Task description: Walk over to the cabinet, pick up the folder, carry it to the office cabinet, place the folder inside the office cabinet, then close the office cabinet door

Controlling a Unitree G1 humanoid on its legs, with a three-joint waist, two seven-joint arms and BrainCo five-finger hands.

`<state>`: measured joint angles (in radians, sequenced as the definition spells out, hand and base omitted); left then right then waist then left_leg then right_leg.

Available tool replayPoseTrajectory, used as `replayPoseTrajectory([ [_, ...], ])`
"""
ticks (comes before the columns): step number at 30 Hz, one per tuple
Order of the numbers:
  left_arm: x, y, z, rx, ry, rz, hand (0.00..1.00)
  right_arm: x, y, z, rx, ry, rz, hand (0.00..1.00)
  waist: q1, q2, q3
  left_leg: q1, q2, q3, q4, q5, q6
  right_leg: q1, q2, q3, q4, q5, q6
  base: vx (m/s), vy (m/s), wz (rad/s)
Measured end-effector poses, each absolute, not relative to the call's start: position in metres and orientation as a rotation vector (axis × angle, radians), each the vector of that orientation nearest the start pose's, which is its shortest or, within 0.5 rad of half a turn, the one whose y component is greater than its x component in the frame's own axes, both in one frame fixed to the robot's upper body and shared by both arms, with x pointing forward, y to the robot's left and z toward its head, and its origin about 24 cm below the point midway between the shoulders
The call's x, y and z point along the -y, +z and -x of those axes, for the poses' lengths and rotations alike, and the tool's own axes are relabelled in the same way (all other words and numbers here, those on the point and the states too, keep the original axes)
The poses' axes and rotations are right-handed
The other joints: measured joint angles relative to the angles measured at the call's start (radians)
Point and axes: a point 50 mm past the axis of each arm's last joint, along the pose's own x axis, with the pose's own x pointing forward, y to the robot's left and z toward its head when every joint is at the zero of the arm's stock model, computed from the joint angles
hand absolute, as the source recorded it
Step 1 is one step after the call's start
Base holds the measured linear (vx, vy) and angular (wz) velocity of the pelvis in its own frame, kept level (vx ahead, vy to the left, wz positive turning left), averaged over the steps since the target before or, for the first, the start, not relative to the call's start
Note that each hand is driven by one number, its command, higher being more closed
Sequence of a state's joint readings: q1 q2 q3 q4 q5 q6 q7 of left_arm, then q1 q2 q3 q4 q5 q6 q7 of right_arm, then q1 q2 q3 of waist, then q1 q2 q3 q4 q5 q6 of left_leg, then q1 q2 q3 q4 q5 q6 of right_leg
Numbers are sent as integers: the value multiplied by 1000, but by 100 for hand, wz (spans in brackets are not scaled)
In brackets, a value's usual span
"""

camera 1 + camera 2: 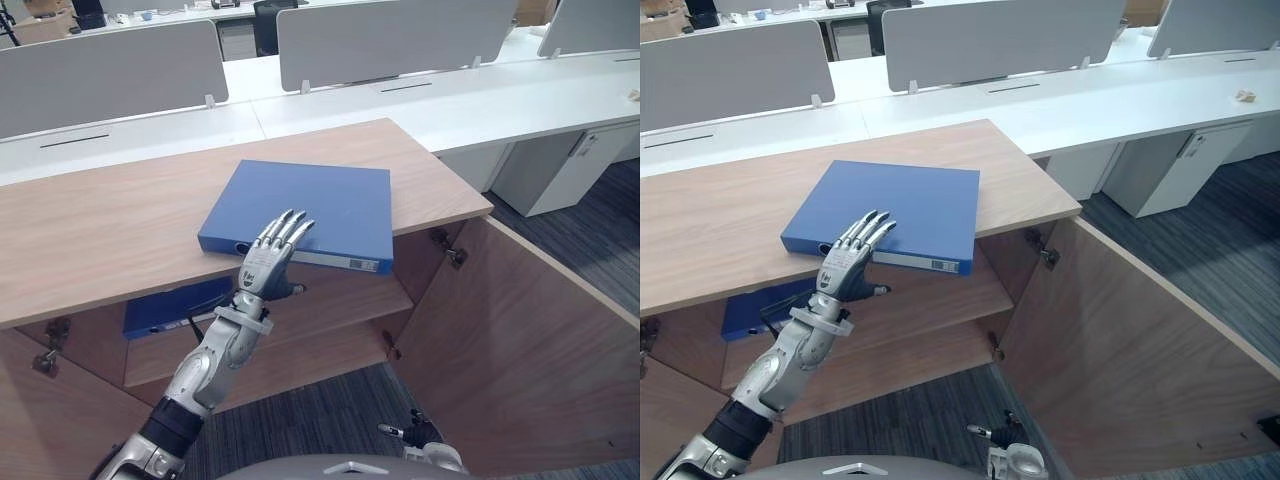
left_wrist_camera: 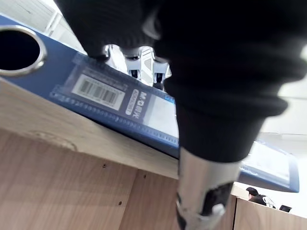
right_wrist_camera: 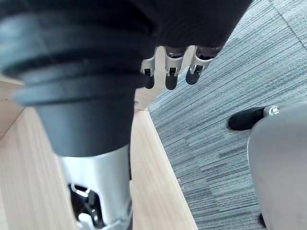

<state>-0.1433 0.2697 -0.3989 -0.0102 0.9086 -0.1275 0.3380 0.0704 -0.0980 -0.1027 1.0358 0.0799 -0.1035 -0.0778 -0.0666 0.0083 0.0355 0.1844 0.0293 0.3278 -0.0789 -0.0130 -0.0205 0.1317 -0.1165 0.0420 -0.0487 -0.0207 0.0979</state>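
I expect the folder to tilt up stiff and closed when I raise it, because the blue folder's cover (image 1: 315, 203) lies flat behind its straight spine (image 1: 335, 261).
A blue folder (image 1: 310, 205) lies flat on the wooden cabinet top (image 1: 120, 230), its labelled spine (image 2: 110, 93) jutting a little over the front edge. My left hand (image 1: 272, 255) is open: its straight fingers rest on the folder's near edge, and the thumb sticks out below the cabinet's top board. The cabinet stands open, with one door (image 1: 520, 350) swung out to the right. My right hand (image 3: 168, 72) hangs low over the carpet beside that door, fingers relaxed and holding nothing.
A second blue folder (image 1: 170, 308) lies on the shelf inside the cabinet. White desks with grey divider panels (image 1: 110, 75) run behind it, and a white pedestal unit (image 1: 560, 165) stands at the right. Grey carpet (image 1: 330, 410) covers the floor in front.
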Motion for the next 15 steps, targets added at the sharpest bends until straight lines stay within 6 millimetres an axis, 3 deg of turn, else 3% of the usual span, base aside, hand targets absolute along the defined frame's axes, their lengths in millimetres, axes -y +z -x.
replayPoseTrajectory([
  [1, -92, 81, -256, 588, -132, -1071, 0, 208, -153, -108, -989, -281, 5, 0, -1, 1, -1, -3, 0, 0, 0, 0, 0, -1, 0, 0, -2, 3, 1, 14, -44, 0],
  [2, -91, 82, -257, 591, -127, -1071, 100, 208, -153, -108, -990, -285, 3, 0, -2, 3, -2, -8, 0, 0, 0, 0, 0, -4, 0, 1, -6, 5, 0, 11, -44, -1],
  [15, -87, 101, -277, 664, -48, -1112, 100, 220, -154, -97, -1002, -370, -57, 0, -29, 15, -11, -26, 3, 6, 0, -5, 0, -16, 2, 6, -31, 21, -3, -23, -49, -2],
])
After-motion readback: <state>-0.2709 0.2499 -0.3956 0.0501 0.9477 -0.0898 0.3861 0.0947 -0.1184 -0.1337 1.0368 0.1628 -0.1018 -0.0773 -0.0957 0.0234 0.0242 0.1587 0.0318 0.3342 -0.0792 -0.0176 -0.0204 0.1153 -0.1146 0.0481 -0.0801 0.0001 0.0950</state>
